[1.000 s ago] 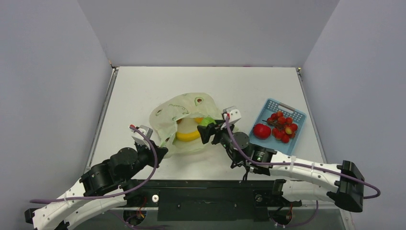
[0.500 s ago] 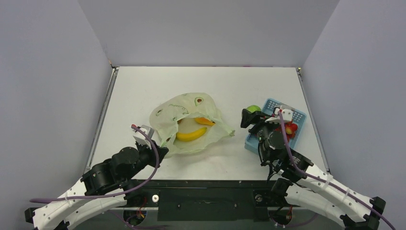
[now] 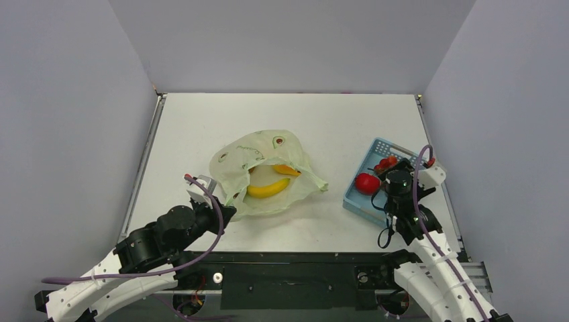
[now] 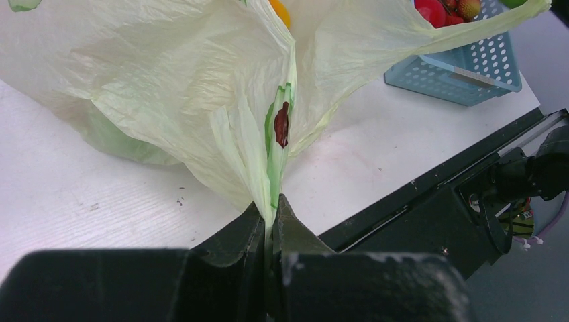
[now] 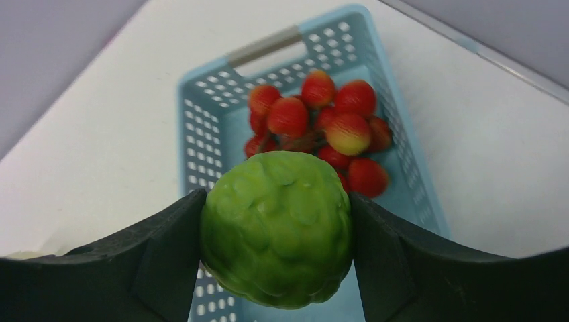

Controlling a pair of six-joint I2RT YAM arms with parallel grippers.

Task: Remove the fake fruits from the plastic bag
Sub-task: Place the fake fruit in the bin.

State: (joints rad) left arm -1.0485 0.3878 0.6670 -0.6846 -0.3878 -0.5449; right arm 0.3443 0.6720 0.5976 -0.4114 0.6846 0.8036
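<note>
My right gripper is holding the bumpy green fruit (image 5: 277, 228) over the blue basket's open bottom (image 3: 363, 203). It should keep lowering the fruit and let it go just above the basket's bottom.
The pale yellow-green plastic bag (image 3: 236, 164) lies open at the table's middle, with a yellow banana (image 3: 267, 189) and an orange fruit (image 3: 287, 169) in its mouth. My left gripper (image 3: 225, 202) is shut on the bag's near edge (image 4: 275, 154) and holds it up; in the left wrist view the jaws (image 4: 272, 211) are pinched on the film. My right gripper (image 3: 402, 176) hangs over the blue basket (image 3: 362, 202). It is shut on a bumpy green fruit (image 5: 276, 228), which is hidden in the top view.
The blue lattice basket (image 5: 201, 134) at the right holds a red round fruit (image 3: 366, 182) and a cluster of small red fruits (image 5: 315, 121). The table's black front edge (image 4: 429, 194) runs close behind my left gripper. Grey walls enclose the table.
My right gripper has carried the green fruit from the bag's mouth rightward to above the basket. The left gripper and the bag have stayed in place.
</note>
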